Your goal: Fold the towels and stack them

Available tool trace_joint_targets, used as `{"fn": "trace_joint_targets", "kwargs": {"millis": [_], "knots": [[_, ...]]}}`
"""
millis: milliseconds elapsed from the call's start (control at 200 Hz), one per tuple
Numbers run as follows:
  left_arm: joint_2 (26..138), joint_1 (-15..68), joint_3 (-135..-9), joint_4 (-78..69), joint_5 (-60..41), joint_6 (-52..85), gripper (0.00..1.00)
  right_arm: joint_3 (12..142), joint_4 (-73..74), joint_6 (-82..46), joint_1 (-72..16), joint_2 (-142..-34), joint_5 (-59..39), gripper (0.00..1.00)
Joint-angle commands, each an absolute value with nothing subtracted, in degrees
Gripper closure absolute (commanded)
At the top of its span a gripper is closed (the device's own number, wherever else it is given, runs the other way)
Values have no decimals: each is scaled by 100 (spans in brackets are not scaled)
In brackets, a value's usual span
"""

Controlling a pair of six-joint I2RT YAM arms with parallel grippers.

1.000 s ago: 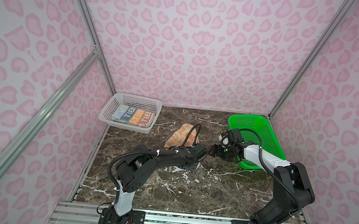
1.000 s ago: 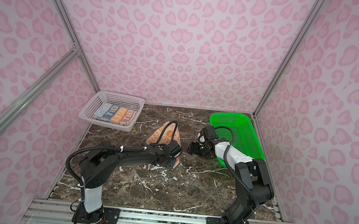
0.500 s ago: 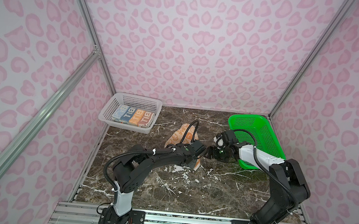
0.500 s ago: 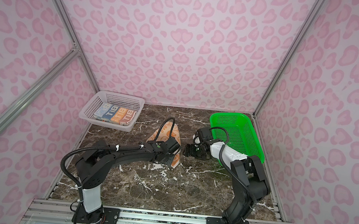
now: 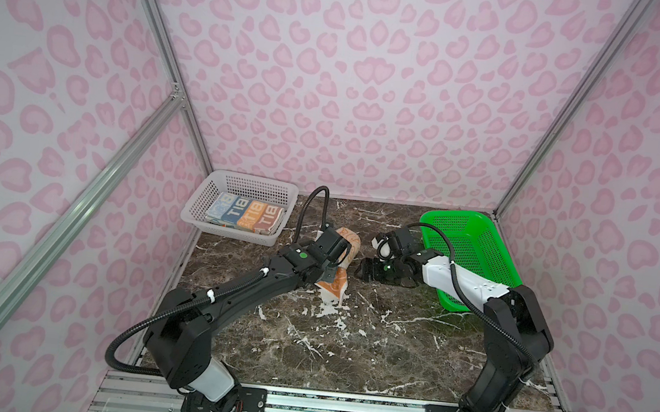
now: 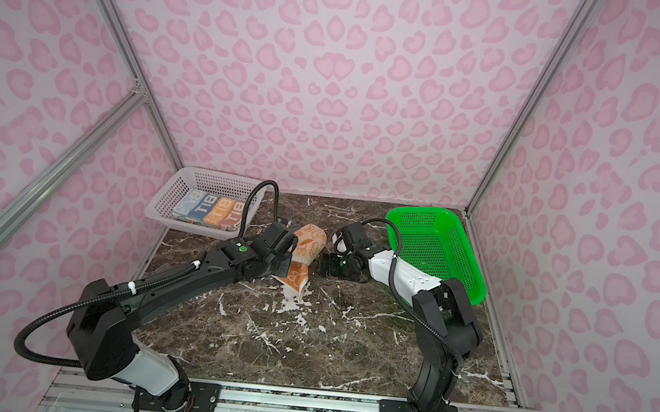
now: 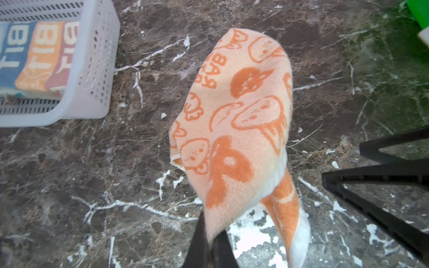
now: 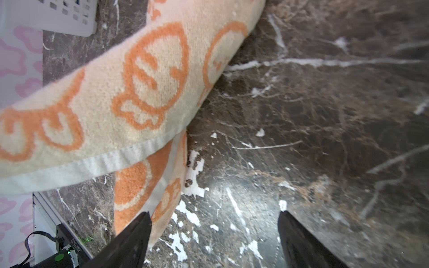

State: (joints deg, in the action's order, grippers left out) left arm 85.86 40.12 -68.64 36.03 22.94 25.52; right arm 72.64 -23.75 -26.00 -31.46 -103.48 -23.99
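Observation:
The towel's hanging flap [image 5: 334,283] shows orange beneath the cream side, so I expect the towel to open out with its orange side up when I lift it and pull it out.
An orange-on-cream rabbit towel [image 5: 348,243] [image 6: 311,239] sits bunched at mid-table. My left gripper [image 7: 212,234] [image 5: 329,274] is shut on one edge of it, and the cloth [image 7: 239,116] drapes away from the jaws while a flap hangs to the marble. My right gripper [image 8: 213,215] [image 5: 367,269] [image 6: 324,265] stands open low over the table just right of the towel [image 8: 116,92], with one finger beside the hanging flap and nothing between its fingers. Folded towels [image 5: 244,214] [image 6: 210,211] lie stacked in the white basket [image 5: 229,233].
The white basket [image 6: 192,229] stands at the back left, its corner [image 7: 97,69] close to the towel. A green basket [image 5: 477,256] [image 6: 441,248] sits tilted at the back right behind the right arm. Brown marble stretches towards the front edge.
The left gripper has shut on the towel's edge and drawn it slightly left, raising the cloth. The right gripper has moved left, closer to the towel, staying open.

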Motion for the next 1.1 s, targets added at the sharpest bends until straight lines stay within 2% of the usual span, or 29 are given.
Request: {"fn": "trace_joint_targets", "kwargs": {"millis": [0,210,410,670,850,1095], "knots": [[8128,3773,-6458,3740,2459,2689,97,7541,-2471,-2633,-3324,-10542,-2273,13],[7483,3176,-5859,3565,2242,2821,97,7906,-2524,-2666,-3611,-10930,-2252,12],[7467,2933,-5794,3568,2173,2852,97,8271,-2501,-2674,-3856,-11352,-2188,12],[7338,2668,-5576,3415,1903,3010,97,8756,-2249,-2682,-3733,-11800,-2332,12],[7403,2628,-5441,3358,1833,3050,97,8653,-1453,-3022,-3450,-11971,-3014,14],[7588,2619,-5445,3306,1802,3050,97,8084,-364,-3482,-3241,-12053,-3577,22]]}}
